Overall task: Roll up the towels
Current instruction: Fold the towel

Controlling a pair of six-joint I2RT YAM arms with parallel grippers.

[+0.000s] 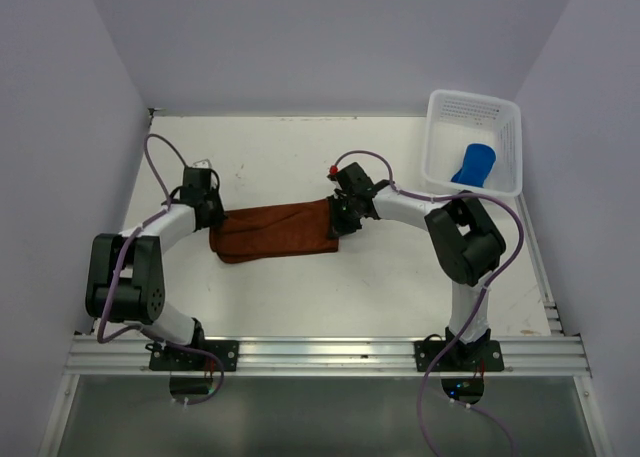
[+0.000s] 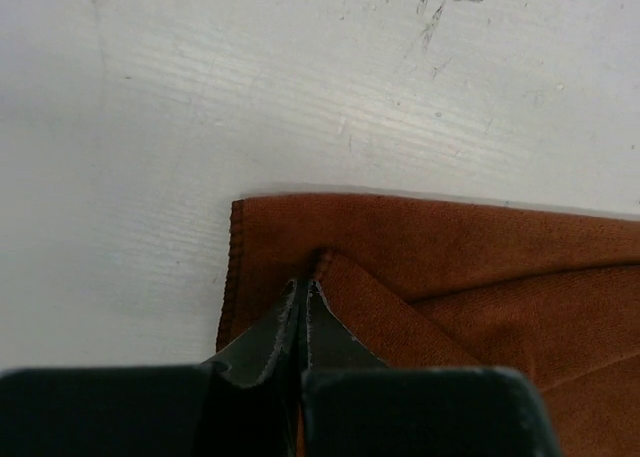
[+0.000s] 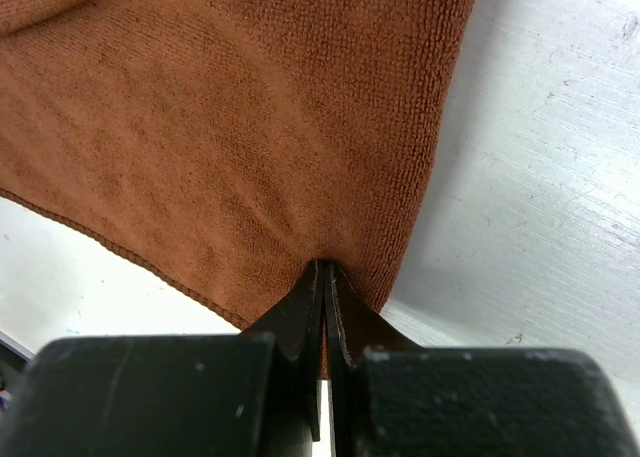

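My left gripper should pinch the top layer's corner point(image 2: 330, 261) again and pull it toward the brown towel's stitched edge point(image 2: 234, 252) before rolling, since the corner sits short of it.
The rust-brown towel point(image 1: 275, 232) lies folded in a band across the middle of the table, stretched between my two grippers. My left gripper point(image 1: 212, 217) is shut on its left end; in the left wrist view the fingertips point(image 2: 303, 289) pinch a fold of the brown cloth point(image 2: 480, 267). My right gripper point(image 1: 340, 220) is shut on its right end; in the right wrist view the jaws point(image 3: 323, 269) pinch the brown cloth point(image 3: 230, 127) near its edge. The royal blue towel point(image 1: 474, 164) sits rolled up inside the white basket point(image 1: 440, 162).
The white perforated basket stands at the back right corner against the wall. Purple-grey walls close in the table on three sides. An aluminium rail point(image 1: 330, 355) runs along the near edge with the arm bases on it.
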